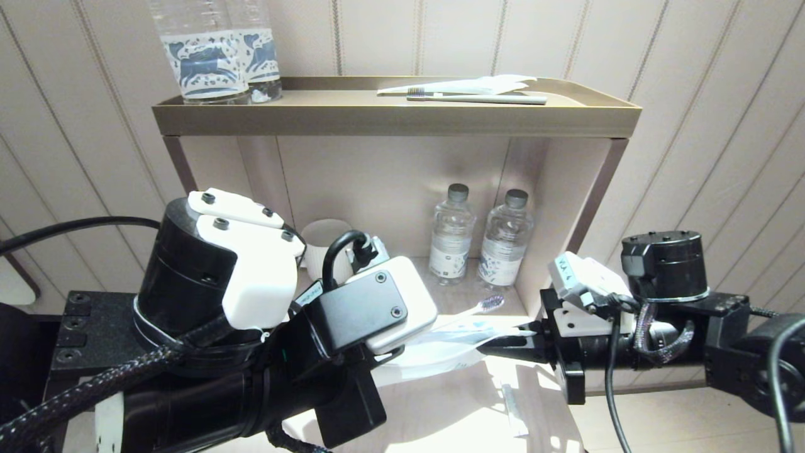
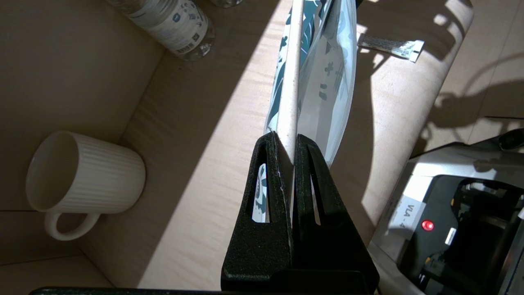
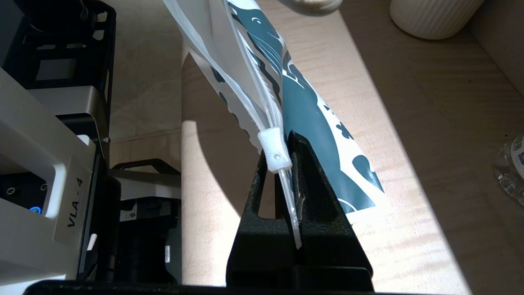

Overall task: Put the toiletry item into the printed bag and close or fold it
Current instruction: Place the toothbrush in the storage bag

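The toothbrush's bristled head sticks out above the printed bag while my left gripper is pinching the toothbrush's handle [image 2: 290, 93]. That gripper should open and push the head [image 1: 492, 303] into the bag.
The white toothbrush [image 2: 290, 78] is pinched at its handle by my left gripper [image 2: 285, 137], which is shut on it. Its bristled head [image 1: 491, 304] pokes up toward the back of the lower shelf. The printed bag [image 1: 440, 352] hangs between both grippers just above the shelf, its blue and teal panels [image 2: 332, 78] lying on either side of the handle. I cannot tell whether the handle is inside the bag. My right gripper [image 1: 498, 343] is shut on the bag's zipper edge [image 3: 303, 110], beside the white slider [image 3: 275, 153]. In the head view the left fingers are hidden behind the wrist.
A ribbed white mug [image 2: 82, 176] stands upright at the shelf's back left. Two small water bottles [image 1: 478, 236] stand at the back right. A small sachet [image 2: 389, 46] lies near the front edge. The upper tray [image 1: 396, 119] carries bottles, another toothbrush [image 1: 478, 98] and a wrapper.
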Controlling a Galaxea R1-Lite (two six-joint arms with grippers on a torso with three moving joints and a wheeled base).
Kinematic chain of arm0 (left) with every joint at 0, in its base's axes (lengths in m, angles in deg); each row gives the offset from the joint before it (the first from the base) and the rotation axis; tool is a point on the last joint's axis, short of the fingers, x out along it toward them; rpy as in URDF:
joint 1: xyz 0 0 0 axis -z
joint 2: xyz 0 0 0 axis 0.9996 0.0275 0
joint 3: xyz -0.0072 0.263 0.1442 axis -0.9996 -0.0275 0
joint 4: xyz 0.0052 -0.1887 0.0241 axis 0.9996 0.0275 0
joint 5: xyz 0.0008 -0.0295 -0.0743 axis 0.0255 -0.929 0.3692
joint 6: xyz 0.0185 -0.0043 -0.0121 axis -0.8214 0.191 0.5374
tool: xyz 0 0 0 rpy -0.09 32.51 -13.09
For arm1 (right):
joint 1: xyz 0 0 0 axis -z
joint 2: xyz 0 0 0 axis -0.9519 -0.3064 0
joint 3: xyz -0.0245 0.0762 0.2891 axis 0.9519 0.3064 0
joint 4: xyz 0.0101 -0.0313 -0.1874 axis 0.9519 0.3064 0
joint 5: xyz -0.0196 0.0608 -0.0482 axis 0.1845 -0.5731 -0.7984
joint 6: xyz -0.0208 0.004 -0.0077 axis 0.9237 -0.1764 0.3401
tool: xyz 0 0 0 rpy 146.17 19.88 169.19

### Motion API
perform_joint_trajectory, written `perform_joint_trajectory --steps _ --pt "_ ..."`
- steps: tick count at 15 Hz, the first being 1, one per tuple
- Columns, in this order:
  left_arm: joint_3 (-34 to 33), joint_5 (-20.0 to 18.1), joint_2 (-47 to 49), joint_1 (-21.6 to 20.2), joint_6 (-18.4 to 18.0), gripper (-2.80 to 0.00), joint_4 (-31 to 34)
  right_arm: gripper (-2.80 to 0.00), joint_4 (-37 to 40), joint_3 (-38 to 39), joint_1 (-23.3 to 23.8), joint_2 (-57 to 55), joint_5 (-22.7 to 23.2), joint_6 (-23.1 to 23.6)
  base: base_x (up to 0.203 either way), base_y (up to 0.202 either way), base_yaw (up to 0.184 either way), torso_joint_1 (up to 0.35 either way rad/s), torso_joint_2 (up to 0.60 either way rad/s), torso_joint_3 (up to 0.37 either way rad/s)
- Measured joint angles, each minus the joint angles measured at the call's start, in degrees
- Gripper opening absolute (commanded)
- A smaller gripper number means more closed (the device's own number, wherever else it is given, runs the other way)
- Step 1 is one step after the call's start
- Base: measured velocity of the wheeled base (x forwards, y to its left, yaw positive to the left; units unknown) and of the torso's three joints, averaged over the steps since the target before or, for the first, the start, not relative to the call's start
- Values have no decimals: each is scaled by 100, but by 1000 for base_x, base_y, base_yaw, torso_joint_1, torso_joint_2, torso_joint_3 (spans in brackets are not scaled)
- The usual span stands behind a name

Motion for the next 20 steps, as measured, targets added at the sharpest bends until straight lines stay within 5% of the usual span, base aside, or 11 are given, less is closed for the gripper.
perform_joint_trajectory --steps 1,2,12,19,20 --pt "-9 -9 4 0 0 -280 0 -280 0 0 -2 -4 2 0 0 0 0 0 0 0" --pt "-17 -3 9 0 -1 0 0 -280 1 0 -2 -5 2 0 0 0 0 0 0 0" --pt "16 -6 -1 -2 212 0 -92 -280 0 6 -6 -33 -4 0 0 0 0 0 0 0" --pt "184 169 -8 -232 2057 0 -1175 -280 9 -33 -28 -27 -92 0 0 0 0 0 0 0" --pt "188 286 72 -240 2307 -280 -1251 -280 9 -41 -26 -27 -94 -6 0 0 0 0 0 0"
